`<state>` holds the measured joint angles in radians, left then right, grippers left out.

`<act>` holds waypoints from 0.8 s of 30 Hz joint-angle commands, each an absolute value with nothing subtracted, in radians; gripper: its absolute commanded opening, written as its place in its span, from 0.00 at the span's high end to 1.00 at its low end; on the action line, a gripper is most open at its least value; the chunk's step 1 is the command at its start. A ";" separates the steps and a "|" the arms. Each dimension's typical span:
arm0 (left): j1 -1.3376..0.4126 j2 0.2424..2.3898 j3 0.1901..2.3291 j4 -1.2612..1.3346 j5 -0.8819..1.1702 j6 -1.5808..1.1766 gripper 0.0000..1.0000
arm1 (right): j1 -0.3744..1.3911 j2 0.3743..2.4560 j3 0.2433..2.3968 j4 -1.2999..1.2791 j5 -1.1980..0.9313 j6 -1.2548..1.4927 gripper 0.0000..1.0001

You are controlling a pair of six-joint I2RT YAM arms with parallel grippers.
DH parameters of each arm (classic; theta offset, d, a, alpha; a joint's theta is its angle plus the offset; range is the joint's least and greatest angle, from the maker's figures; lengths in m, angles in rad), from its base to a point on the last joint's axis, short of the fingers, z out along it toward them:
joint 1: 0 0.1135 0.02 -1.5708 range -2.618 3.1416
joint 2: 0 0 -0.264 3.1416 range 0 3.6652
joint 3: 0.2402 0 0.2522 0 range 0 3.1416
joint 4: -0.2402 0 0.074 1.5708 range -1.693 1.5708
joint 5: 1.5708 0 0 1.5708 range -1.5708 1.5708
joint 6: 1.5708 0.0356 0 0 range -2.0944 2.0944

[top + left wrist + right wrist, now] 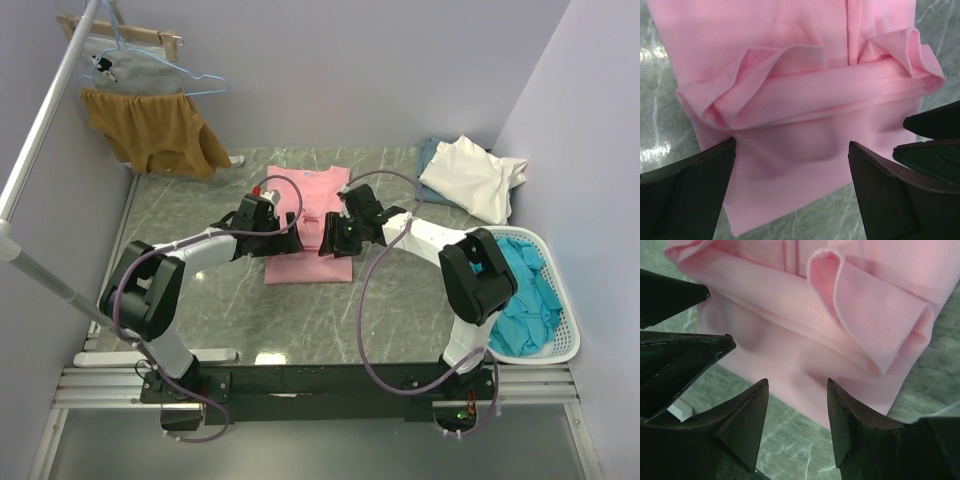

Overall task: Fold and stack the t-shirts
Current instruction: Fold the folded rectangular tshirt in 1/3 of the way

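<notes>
My two grippers should move back, grab the t-shirt's near corners (268, 280) and pull the t-shirt straight before folding, because a thick band (309, 249) lies rumpled across the pink t-shirt.
A light pink t-shirt (308, 195) lies partly folded in the middle of the green marble table. Its near part is doubled over into a thick band, seen in the left wrist view (790, 40) and the right wrist view (880, 305). My left gripper (291, 241) (792, 145) is open and empty over the shirt's near left edge. My right gripper (333, 240) (797, 382) is open and empty over the near right edge, close to the left one. A cream-white t-shirt (470, 175) lies on a grey-blue one (432, 150) at the back right. Teal t-shirts (525, 290) fill a basket.
The white basket (545, 356) stands at the right edge. A mustard-brown garment (150, 130) and a grey one (130, 65) hang on hangers from a rail at the back left. Walls close the table in on three sides.
</notes>
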<state>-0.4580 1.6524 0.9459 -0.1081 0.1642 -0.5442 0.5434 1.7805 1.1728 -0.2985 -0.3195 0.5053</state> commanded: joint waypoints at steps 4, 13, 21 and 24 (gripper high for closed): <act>-0.459 1.761 1.089 -0.058 0.167 -0.542 0.01 | 0.537 1.884 1.278 -0.304 -0.279 0.482 0.43; -0.457 1.858 1.230 -0.095 0.078 -0.486 0.01 | 0.505 1.965 1.399 -0.322 -0.227 0.439 0.43; -0.445 1.933 1.301 -0.092 0.006 -0.451 0.01 | 0.465 2.080 1.587 -0.348 -0.158 0.394 0.43; -0.445 1.895 1.304 -0.097 -0.032 -0.433 0.00 | 0.460 2.065 1.646 -0.402 -0.069 0.367 0.42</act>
